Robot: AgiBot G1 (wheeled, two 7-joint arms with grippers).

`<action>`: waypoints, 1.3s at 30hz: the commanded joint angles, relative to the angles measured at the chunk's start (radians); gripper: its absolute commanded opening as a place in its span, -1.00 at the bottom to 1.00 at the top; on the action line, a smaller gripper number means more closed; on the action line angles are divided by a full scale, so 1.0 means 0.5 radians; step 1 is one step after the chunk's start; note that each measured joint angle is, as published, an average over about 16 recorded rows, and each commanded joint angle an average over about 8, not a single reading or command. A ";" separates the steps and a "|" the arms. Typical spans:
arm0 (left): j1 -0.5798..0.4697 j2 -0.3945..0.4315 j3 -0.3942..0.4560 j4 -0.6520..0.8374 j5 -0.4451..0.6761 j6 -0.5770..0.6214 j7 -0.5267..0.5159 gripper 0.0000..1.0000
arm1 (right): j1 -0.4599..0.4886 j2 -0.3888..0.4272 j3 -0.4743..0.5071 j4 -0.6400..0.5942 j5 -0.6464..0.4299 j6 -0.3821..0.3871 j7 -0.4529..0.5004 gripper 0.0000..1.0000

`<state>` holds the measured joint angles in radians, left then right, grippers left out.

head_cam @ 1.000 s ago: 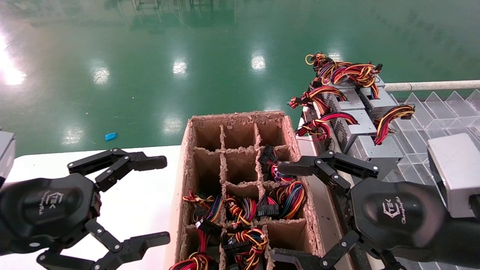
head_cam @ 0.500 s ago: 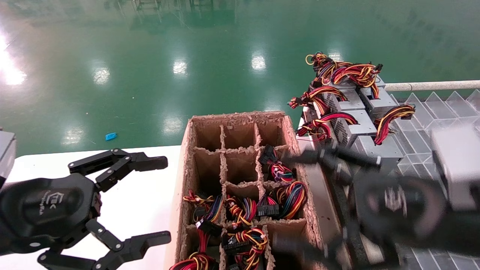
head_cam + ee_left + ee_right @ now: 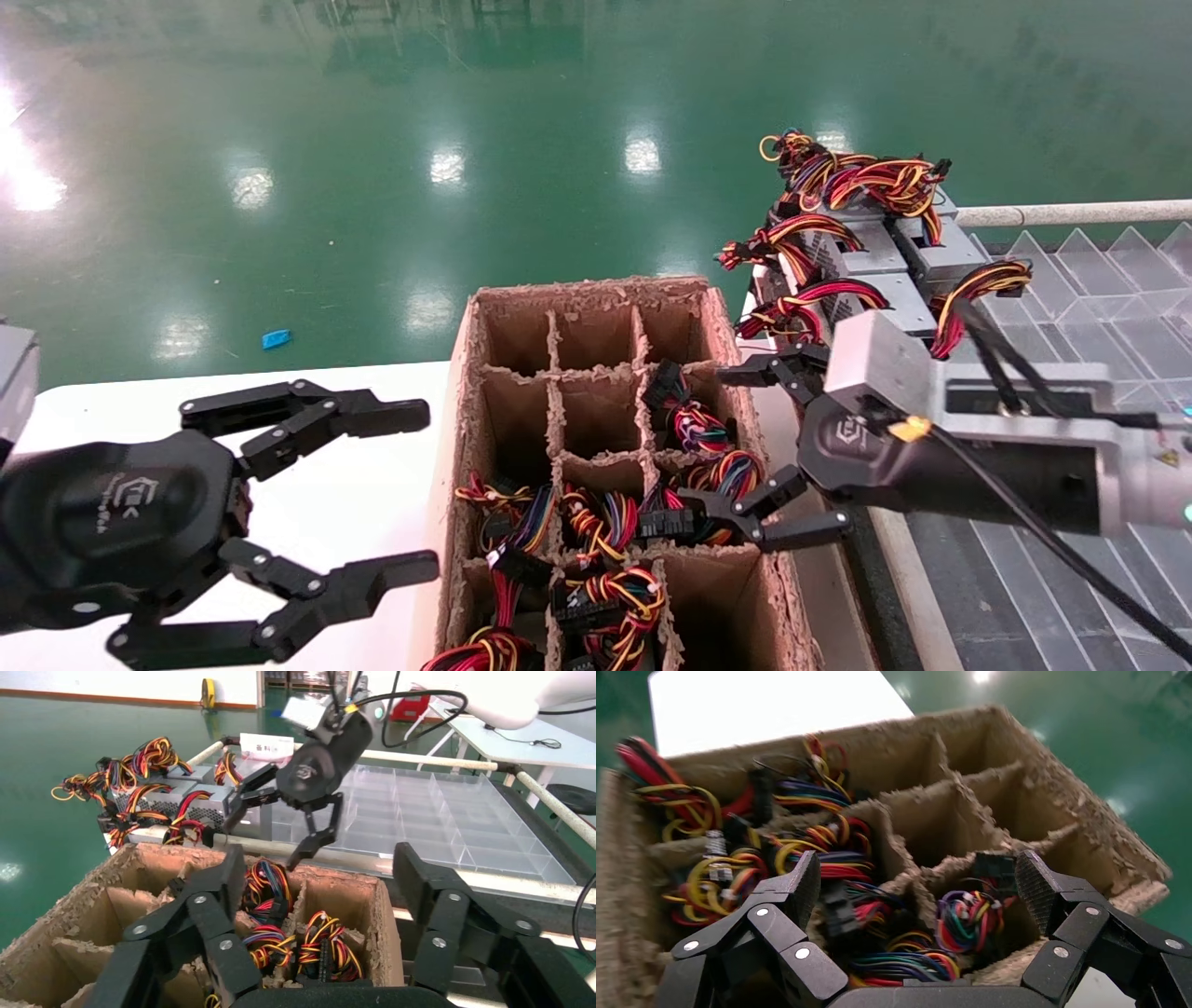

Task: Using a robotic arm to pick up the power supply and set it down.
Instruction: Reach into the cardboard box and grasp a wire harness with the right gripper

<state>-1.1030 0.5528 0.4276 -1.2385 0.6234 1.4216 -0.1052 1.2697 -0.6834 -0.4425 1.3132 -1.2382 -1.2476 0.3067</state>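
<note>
The power supply (image 3: 695, 423) under the wire bundle will hang at a tilt when I lift the bundle, because wires come out of the stacked power supplies (image 3: 862, 293) near an edge.
A brown divided cardboard box (image 3: 458, 391) holds several power supplies. Only their multicoloured wire bundles (image 3: 694, 424) and black connectors show; the grey bodies are hidden in the compartments. My right gripper (image 3: 745, 452) hangs open over the box's right column, its fingers either side of a wire bundle (image 3: 968, 917) without touching it. In the right wrist view the gripper (image 3: 916, 896) holds nothing. My left gripper (image 3: 414, 489) stands open over the white table (image 3: 354, 466), left of the box and apart from it. In the left wrist view the left gripper (image 3: 323, 881) faces the box (image 3: 383, 910), with the right gripper (image 3: 270, 836) beyond.
More grey power supplies (image 3: 885, 280) with wire bundles are stacked at the back right, beside a clear divided tray (image 3: 1099, 289) and a pale rail (image 3: 1071, 212). The box's far compartments (image 3: 587, 335) hold nothing. Green floor lies beyond.
My right arm swung in and turned, lowering its open gripper toward a wire bundle in the box's right column. The left gripper stayed in place and began to close.
</note>
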 commanded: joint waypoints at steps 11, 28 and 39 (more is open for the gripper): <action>0.000 0.000 0.000 0.000 0.000 0.000 0.000 -1.00 | 0.169 -0.180 -0.172 -0.044 -0.467 0.184 0.137 -1.00; 0.000 0.000 0.000 0.000 0.000 0.000 0.000 -1.00 | 0.250 -0.242 -0.267 -0.113 -0.648 0.144 0.167 -1.00; 0.000 0.000 0.000 0.000 0.000 0.000 0.000 -1.00 | 0.278 -0.222 -0.303 -0.055 -0.720 0.096 0.234 -1.00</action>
<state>-1.1030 0.5528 0.4277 -1.2385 0.6233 1.4216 -0.1052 1.4106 -0.7946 -0.5942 1.2858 -1.5979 -1.2016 0.4234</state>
